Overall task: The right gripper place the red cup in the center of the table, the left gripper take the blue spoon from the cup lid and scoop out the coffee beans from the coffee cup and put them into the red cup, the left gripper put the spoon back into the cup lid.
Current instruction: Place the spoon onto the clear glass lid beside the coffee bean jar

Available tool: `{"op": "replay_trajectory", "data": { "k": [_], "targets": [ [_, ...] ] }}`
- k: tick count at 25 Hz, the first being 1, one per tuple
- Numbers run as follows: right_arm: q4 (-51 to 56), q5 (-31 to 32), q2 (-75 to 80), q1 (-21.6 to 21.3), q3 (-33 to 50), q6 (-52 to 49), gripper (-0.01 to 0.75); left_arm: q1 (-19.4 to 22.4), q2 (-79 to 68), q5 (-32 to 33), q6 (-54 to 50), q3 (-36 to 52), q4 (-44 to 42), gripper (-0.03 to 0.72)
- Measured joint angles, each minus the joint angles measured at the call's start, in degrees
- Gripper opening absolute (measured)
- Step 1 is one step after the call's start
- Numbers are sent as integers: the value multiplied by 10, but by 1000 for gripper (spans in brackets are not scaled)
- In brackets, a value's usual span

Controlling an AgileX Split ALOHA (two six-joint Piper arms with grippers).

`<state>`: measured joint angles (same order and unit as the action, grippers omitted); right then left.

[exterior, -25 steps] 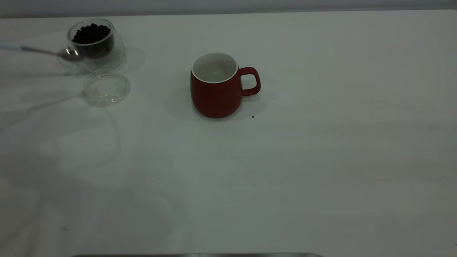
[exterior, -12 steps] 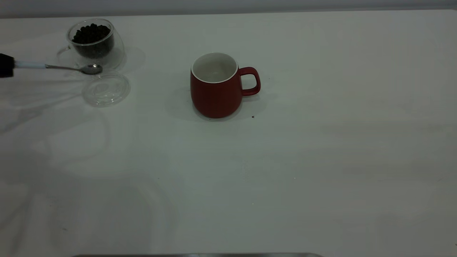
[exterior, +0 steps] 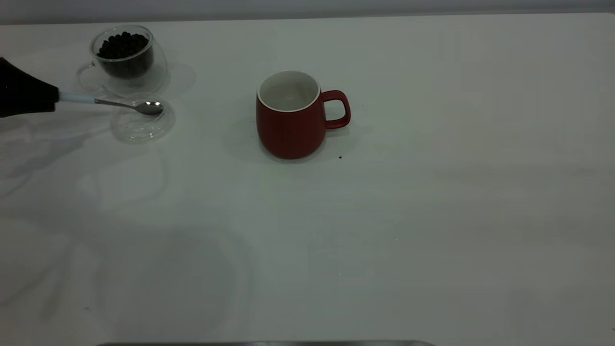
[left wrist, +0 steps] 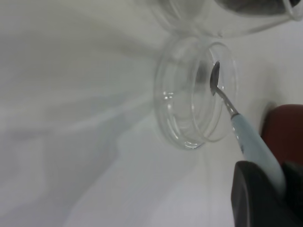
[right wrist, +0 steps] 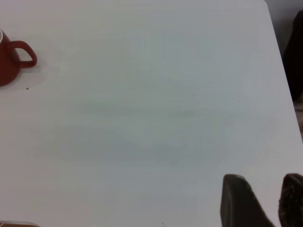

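Note:
The blue spoon's bowl point(exterior: 150, 107) is inside the cup lid's opening, so my left gripper keeps lowering the spoon's handle until the spoon rests against the lid's rim point(exterior: 115, 109), and will then let go.
The red cup point(exterior: 293, 117) stands upright mid-table with its handle to the right, and it also shows in the right wrist view point(right wrist: 8, 64). My left gripper point(exterior: 54, 98) reaches in from the left edge, shut on the pale handle of the blue spoon point(exterior: 122, 103). The spoon's shiny bowl looks bare and sits over the clear cup lid point(exterior: 142, 120). In the left wrist view the blue spoon point(left wrist: 246, 135) runs from my left gripper point(left wrist: 279, 182) to the cup lid point(left wrist: 189, 101). Behind the lid, the coffee cup point(exterior: 127, 60) holds coffee beans point(exterior: 123, 44). My right gripper point(right wrist: 267, 201) hangs open over bare table point(right wrist: 151, 118).
A tiny dark speck point(exterior: 340, 156) lies just right of the red cup's base. The table's far edge point(exterior: 336, 17) runs behind the cups. White tabletop stretches to the right and front of the red cup.
The spoon has moved right and toward the front, from beside the coffee cup to over the lid. The left gripper has come into the exterior view from the left edge.

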<state>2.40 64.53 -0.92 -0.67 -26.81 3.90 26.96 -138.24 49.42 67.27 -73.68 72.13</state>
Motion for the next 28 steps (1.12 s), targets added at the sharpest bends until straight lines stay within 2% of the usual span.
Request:
{"op": "replay_trajectory", "data": {
  "k": [4,23,28],
  "targets": [
    [0,0,0,0,0,0,242,-14,0,-7,0,0,0,123],
    [0,0,0,0,0,1,242,-15,-59,8,-7,0,10,123],
    [0,0,0,0,0,1,242,-15,-69,10,-8,0,13,143]
  ]
}}
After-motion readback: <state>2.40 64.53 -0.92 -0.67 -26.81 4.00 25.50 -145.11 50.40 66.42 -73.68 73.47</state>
